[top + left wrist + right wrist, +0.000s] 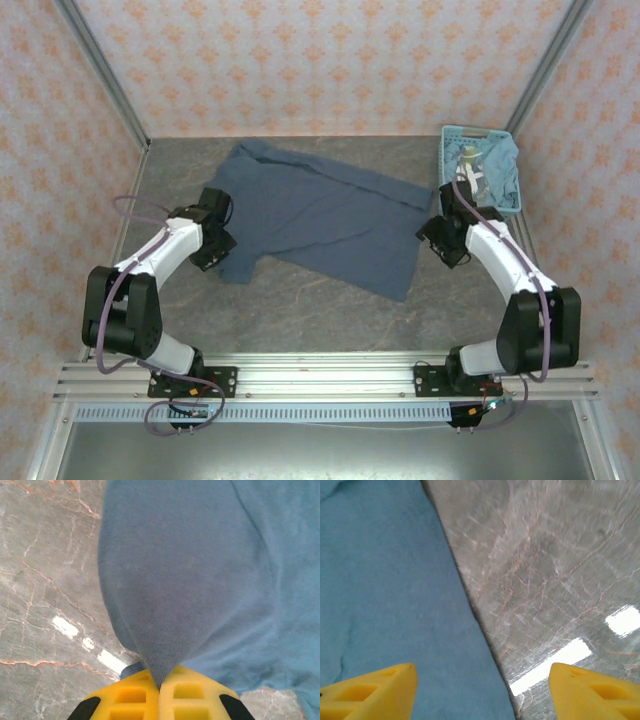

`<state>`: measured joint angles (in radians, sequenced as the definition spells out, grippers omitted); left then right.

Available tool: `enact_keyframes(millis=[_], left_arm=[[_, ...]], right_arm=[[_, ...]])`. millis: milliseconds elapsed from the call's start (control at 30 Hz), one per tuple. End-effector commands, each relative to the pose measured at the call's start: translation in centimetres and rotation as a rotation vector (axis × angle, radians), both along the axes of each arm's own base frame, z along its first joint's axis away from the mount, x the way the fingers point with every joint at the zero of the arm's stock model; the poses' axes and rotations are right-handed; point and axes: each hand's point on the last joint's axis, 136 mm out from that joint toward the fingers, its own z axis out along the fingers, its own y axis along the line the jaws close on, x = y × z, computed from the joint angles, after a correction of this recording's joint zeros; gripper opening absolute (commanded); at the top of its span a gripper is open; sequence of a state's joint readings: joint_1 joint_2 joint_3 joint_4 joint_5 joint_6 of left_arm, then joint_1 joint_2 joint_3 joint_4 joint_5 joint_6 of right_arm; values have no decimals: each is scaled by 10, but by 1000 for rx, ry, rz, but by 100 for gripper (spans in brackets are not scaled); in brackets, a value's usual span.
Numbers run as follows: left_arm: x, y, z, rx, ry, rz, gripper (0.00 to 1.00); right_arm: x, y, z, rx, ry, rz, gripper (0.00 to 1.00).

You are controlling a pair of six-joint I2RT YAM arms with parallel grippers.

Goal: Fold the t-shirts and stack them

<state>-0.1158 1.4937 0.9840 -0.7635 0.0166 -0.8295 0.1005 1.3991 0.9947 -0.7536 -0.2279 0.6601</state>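
Note:
The t-shirt slants point(330, 215) and one end of it is in my left gripper. So my right gripper should grab the hem point(411, 272) first, and then both grippers should lift the t-shirt and lay it square.
A slate-blue t-shirt point(320, 215) lies spread on the grey marble table point(300, 310). My left gripper point(226, 250) is at the shirt's left edge. In the left wrist view the yellow jaws point(160, 687) are shut on a pinched fold of the t-shirt point(190, 570), which rises in a peak from them. My right gripper point(426, 233) is at the shirt's right edge. In the right wrist view it stands open point(482, 695), with one finger over the cloth point(380, 580), the other over bare table, and the hem between them.
A light-blue lattice basket point(478, 131) stands at the back right, holding teal-blue cloth point(497, 172), close behind the right arm. Patterned walls close in the table on three sides. Bare marble point(555, 570) lies right of the shirt and in front of it.

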Motion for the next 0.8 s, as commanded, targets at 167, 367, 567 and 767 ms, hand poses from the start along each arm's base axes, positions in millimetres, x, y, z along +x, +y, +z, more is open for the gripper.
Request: enact_keyframes(millis=[167, 367, 567, 767], left_arm=[[-16, -10, -3, -63, 5, -20, 0], [-24, -13, -4, -78, 10, -39, 0], [-26, -13, -6, -80, 15, -46, 0], [-25, -14, -7, -87, 8, -44, 0]], right_arm=[[-51, 42, -30, 92, 134, -5, 70], [-85, 71, -49, 133, 191, 39, 70], [-81, 82, -67, 171, 206, 35, 63], [-82, 94, -79, 172, 241, 46, 59]])
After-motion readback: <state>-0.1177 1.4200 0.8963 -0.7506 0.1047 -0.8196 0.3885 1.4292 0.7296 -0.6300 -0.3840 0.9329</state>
